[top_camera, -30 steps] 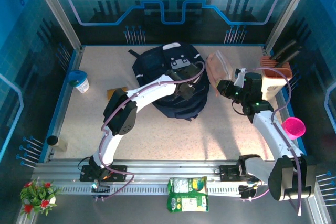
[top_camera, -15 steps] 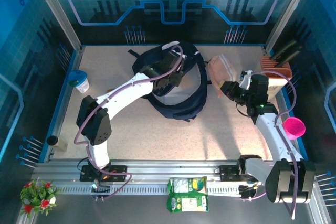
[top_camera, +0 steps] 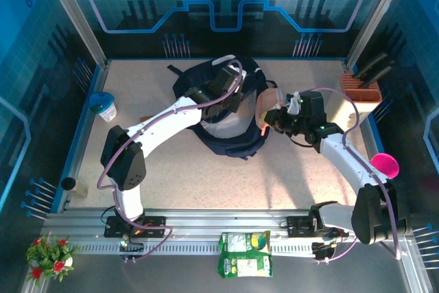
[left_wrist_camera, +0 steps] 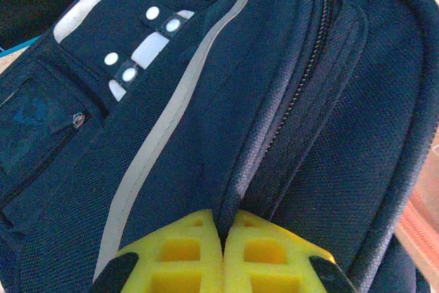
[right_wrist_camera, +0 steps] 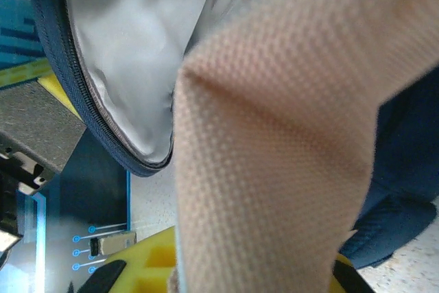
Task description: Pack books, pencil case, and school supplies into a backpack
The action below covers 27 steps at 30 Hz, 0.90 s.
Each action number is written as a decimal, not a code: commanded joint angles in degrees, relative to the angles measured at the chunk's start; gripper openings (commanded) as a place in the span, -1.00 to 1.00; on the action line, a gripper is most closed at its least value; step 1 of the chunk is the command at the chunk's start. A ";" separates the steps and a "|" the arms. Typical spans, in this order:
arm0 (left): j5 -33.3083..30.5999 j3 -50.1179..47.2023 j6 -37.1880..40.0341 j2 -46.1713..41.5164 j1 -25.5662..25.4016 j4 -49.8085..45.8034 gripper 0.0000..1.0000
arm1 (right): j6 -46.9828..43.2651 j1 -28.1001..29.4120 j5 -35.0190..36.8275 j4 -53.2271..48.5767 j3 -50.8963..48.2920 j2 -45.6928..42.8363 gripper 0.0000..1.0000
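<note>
The pencil case [top_camera: 265, 106] is hanging outside the backpack's open edge, so the robot's right gripper should bring it inward over the backpack's grey lining [top_camera: 236, 123], below the flap that the left gripper lifts.
The navy backpack [top_camera: 226, 143] lies at the back middle of the table, its mouth held open so the pale grey lining [top_camera: 218, 128] shows. My left gripper [top_camera: 230, 99] is shut on a fold of the backpack [left_wrist_camera: 206, 101] beside the zipper, and the yellow fingers [left_wrist_camera: 185, 252] pinch the fabric. My right gripper [top_camera: 276, 119] is shut on a pinkish mesh pencil case [top_camera: 265, 106] at the right edge of the opening. In the right wrist view the pencil case [right_wrist_camera: 274, 135] hangs just in front of the lining [right_wrist_camera: 130, 53]. The books are out of view.
A white cup with a blue lid [top_camera: 103, 106] stands at the left edge. A brown and white holder [top_camera: 361, 90] sits at the back right, a pink cup [top_camera: 384, 166] at the right. A green packet [top_camera: 245, 254] lies on the near rail.
My right gripper has carried the pencil case left, from the back right to the backpack's mouth. My left gripper lifted the backpack's edge back and left, then held still.
</note>
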 commanded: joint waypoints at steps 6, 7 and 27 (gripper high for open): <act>-1.69 2.23 0.61 -2.94 -1.00 7.11 -1.00 | 0.15 1.42 10.04 -0.87 -1.22 -8.80 -0.83; -1.89 2.22 0.61 -2.79 -1.01 7.06 -1.00 | -0.48 1.26 11.83 -1.84 -1.33 -10.15 -0.82; -0.64 4.96 0.32 -2.65 -0.99 6.75 -1.00 | 3.85 4.80 -7.30 9.14 2.41 7.71 -0.79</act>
